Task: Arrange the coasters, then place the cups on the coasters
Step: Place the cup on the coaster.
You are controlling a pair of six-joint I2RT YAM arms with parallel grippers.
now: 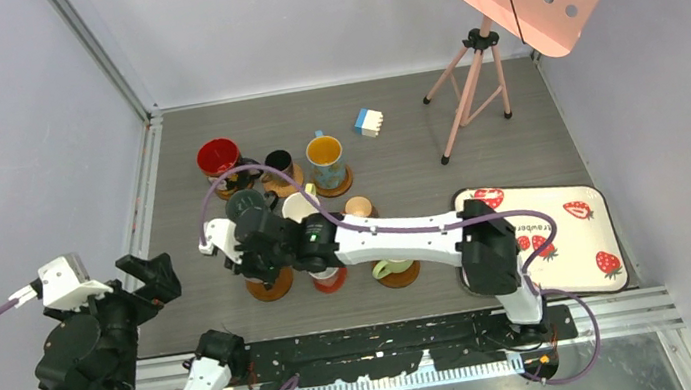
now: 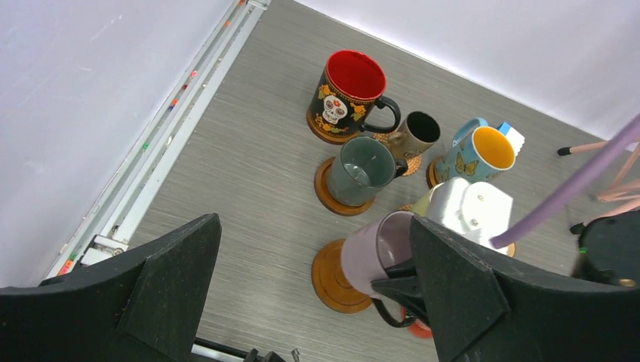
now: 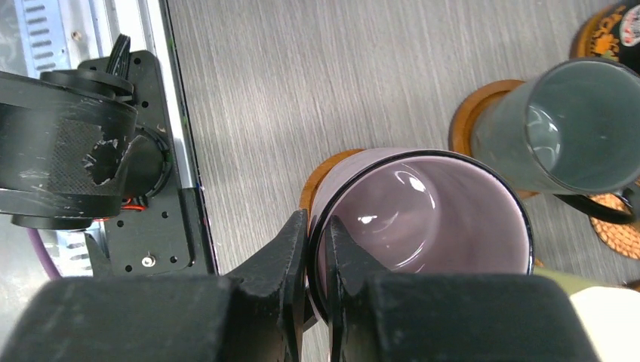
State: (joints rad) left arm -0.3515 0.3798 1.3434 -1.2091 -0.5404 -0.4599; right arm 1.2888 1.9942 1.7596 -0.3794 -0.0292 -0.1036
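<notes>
The lilac cup (image 2: 370, 255) is hanging over the free brown coaster (image 2: 330, 279) with its opening up, so the robot's right gripper should go on lowering the cup until the cup's base rests on the coaster, and then let go.
My right gripper (image 3: 317, 226) is shut on the rim of a lilac cup (image 3: 423, 211), one finger inside and one outside. In the left wrist view this cup (image 2: 373, 256) leans over a round brown coaster (image 2: 332, 275); I cannot tell whether its base touches. Behind it a dark green cup (image 2: 362, 170) stands on its own coaster. Further back stand the red-inside skull cup (image 2: 347, 94), a tan cup (image 2: 415, 132) and the blue cup with yellow inside (image 2: 479, 154). My left gripper (image 1: 145, 272) hangs open and holds nothing, left of the group.
Beside the held cup stand a cup on a red coaster (image 1: 329, 280) and another cup on a brown coaster (image 1: 394, 269). A white strawberry tray (image 1: 581, 255) lies at the right. A blue-and-white block (image 1: 369, 121) and a pink stand's tripod (image 1: 472, 77) are at the back.
</notes>
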